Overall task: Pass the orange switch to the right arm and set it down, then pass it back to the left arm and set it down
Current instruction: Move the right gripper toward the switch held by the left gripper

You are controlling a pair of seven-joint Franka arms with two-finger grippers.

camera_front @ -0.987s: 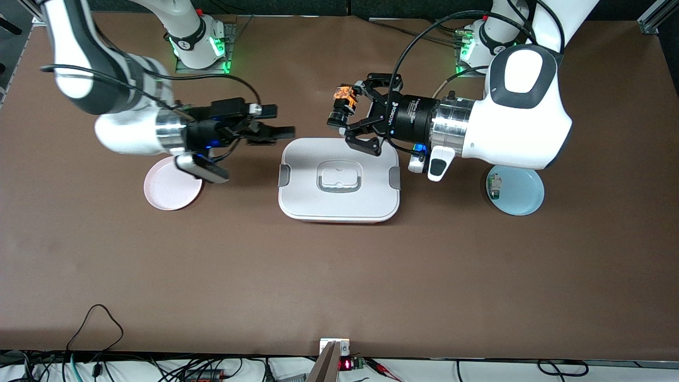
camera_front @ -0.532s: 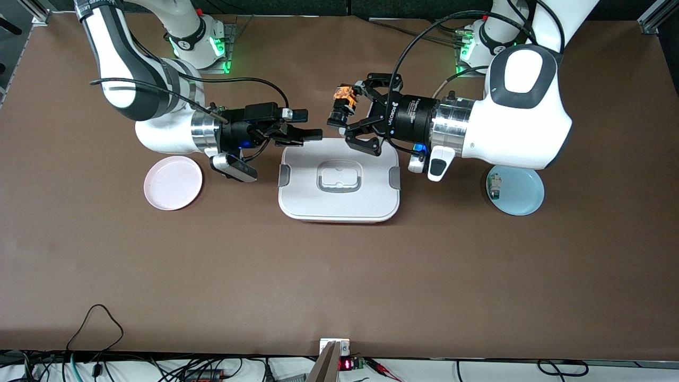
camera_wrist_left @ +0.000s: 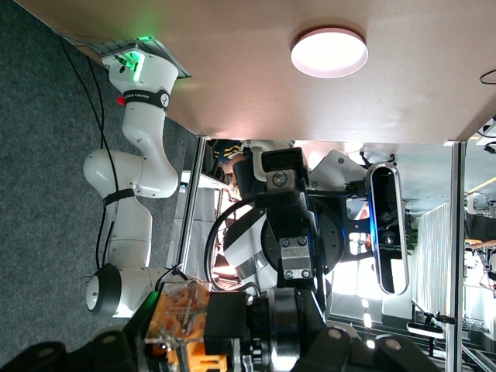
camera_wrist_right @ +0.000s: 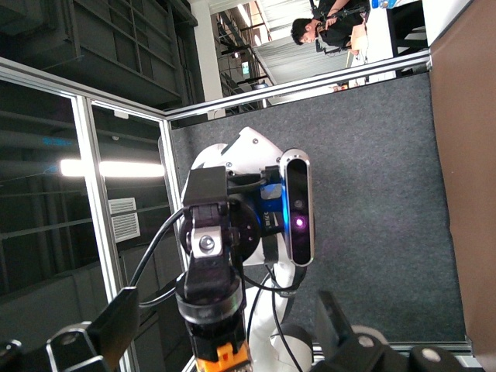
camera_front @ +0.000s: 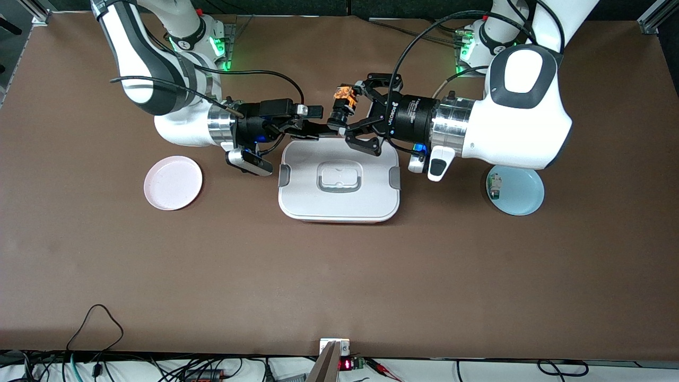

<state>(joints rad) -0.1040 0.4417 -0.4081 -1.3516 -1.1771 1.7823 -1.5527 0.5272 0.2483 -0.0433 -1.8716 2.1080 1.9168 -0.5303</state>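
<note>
I should expect a hidden orange side at the tip of the orange switch's round end [camera_front: 342,105] when I carry the orange switch away, because my left gripper's finger [camera_wrist_right: 207,242] covers that tip.
The orange switch [camera_front: 342,102], a small orange block with a black round end, hangs in the air over the table beside the box's [camera_front: 339,204] edge toward the bases. My left gripper [camera_front: 348,112] holds it end to end, with the fingers wide apart [camera_wrist_left: 182,319]. My right gripper [camera_front: 324,123] stands open at the switch's black end. In the right wrist view that black end [camera_wrist_right: 208,304] sits between the spread fingers [camera_wrist_right: 118,319] with a gap on each side. The white lidded box lies on the table below both hands.
A pink plate [camera_front: 173,182] lies toward the right arm's end of the table. A blue plate [camera_front: 522,197] toward the left arm's end holds a small white-and-green component [camera_front: 494,185]. Cables trail from both wrists.
My right arm has travelled from over the pink plate toward the left gripper, and its open fingers now reach the switch's black end. The left gripper and the switch have stayed put.
</note>
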